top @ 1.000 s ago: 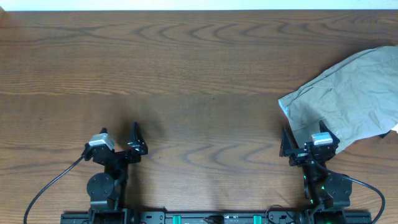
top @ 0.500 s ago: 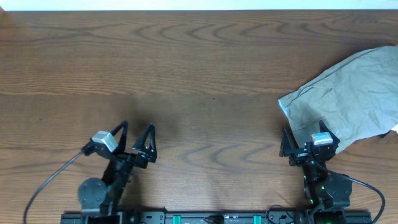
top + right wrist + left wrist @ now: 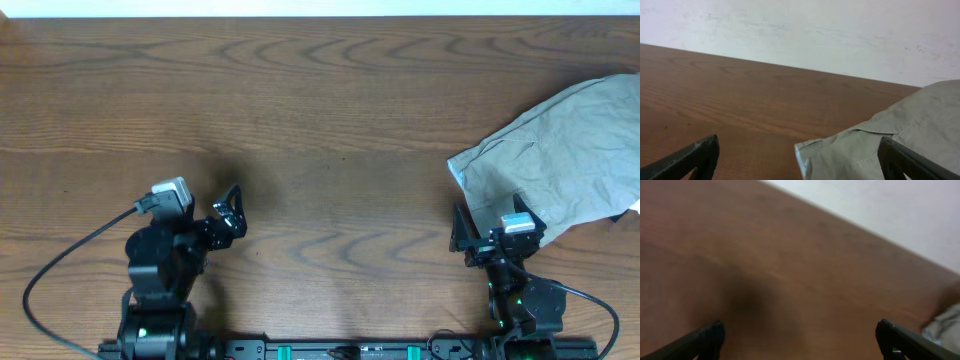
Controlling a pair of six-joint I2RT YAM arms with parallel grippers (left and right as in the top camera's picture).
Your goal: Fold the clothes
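The clothes (image 3: 565, 145) are far away from my left gripper, so my left gripper should wait while my right gripper swings around to the clothes' near edge (image 3: 560, 228).
The clothes (image 3: 565, 150) are a wrinkled grey-green garment lying at the table's right edge, partly out of the overhead view. My right gripper (image 3: 488, 218) stands open at the garment's near left corner. In the right wrist view that corner of the clothes (image 3: 880, 140), with its pale edge, lies between the spread fingers (image 3: 705, 152) of the right gripper (image 3: 800, 157); nothing is gripped. My left gripper (image 3: 227, 213) is open over bare wood at the front left, far from the garment. The blurred left wrist view shows the left gripper (image 3: 800, 339) wide apart and a scrap of the clothes (image 3: 946, 325) at the far right.
The brown wooden table (image 3: 320, 110) stretches between the two arms. Both arm bases and a black cable (image 3: 60, 290) sit along the front edge. A pale wall (image 3: 800, 30) rises behind the far table edge.
The left arm has risen and shifted a little, and its gripper points toward the far side of the table. The right arm and the garment have not moved.
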